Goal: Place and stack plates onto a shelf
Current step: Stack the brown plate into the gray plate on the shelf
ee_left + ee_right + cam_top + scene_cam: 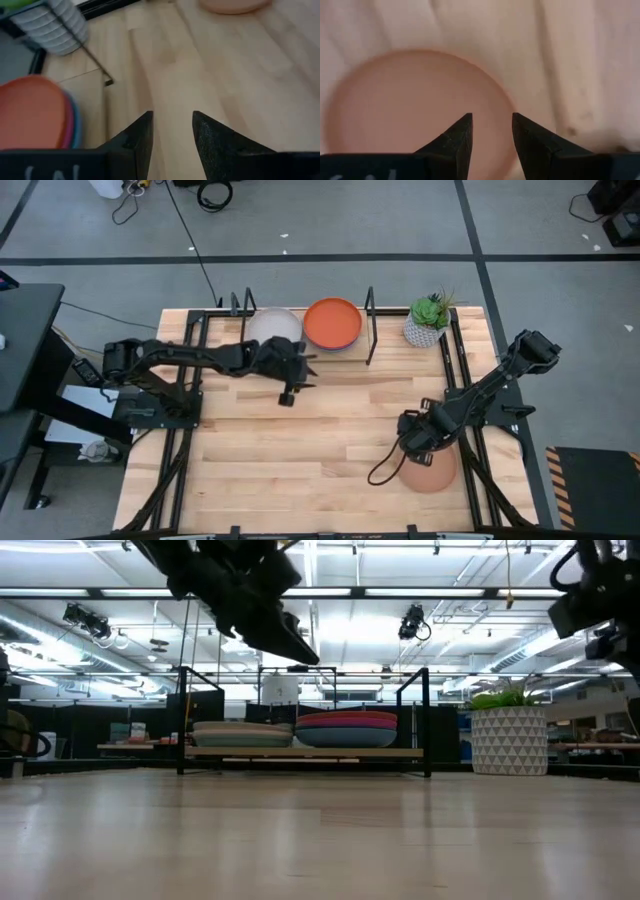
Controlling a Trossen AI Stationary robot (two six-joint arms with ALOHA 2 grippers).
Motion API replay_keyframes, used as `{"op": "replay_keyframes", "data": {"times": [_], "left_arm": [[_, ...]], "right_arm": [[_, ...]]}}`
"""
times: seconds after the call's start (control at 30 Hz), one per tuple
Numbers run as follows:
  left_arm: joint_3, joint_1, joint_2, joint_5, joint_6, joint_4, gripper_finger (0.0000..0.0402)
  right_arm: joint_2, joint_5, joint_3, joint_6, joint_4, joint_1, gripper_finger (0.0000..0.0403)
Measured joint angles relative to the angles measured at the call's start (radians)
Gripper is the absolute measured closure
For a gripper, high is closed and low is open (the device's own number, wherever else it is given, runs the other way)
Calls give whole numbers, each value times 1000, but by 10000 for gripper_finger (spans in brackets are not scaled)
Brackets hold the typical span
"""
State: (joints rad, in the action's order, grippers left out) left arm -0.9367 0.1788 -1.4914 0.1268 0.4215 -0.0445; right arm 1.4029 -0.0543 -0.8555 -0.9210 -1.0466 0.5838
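The tan-pink plate (434, 474) is beyond my left gripper's reach, so next my right gripper takes hold of its rim (506, 97) and passes the plate to my left gripper.
The shelf (300, 752) stands at the table's far edge and carries two stacks. The left stack (275, 328) has a grey plate on top. The right stack (332, 323) has an orange plate on top, with pink and blue rims (70, 127) under it. A tan-pink plate (432, 473) lies flat near the table's near right corner. My left gripper (288, 393) is open and hovers above the table just in front of the shelf. My right gripper (492, 120) is open and hangs over the tan-pink plate (410, 110), near its edge, touching nothing.
A white patterned pot with a green plant (428, 320) stands to the right of the shelf at the far edge. The shelf's thin black uprights (371, 340) rise beside the stacks. Bare wood (300, 450) lies between the shelf and the near edge.
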Motion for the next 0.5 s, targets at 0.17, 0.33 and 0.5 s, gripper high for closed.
{"op": "replay_keyframes", "data": {"times": [0.17,0.33,0.5], "left_arm": [[1,-38,0,-1,5,-59,258],[1,-61,0,-2,2,-114,258],[1,-87,0,-2,-16,-134,258]], "right_arm": [[1,7,45,92,-37,-30,233],[2,33,47,170,-34,-75,183],[2,20,47,282,-1,-125,168]]}}
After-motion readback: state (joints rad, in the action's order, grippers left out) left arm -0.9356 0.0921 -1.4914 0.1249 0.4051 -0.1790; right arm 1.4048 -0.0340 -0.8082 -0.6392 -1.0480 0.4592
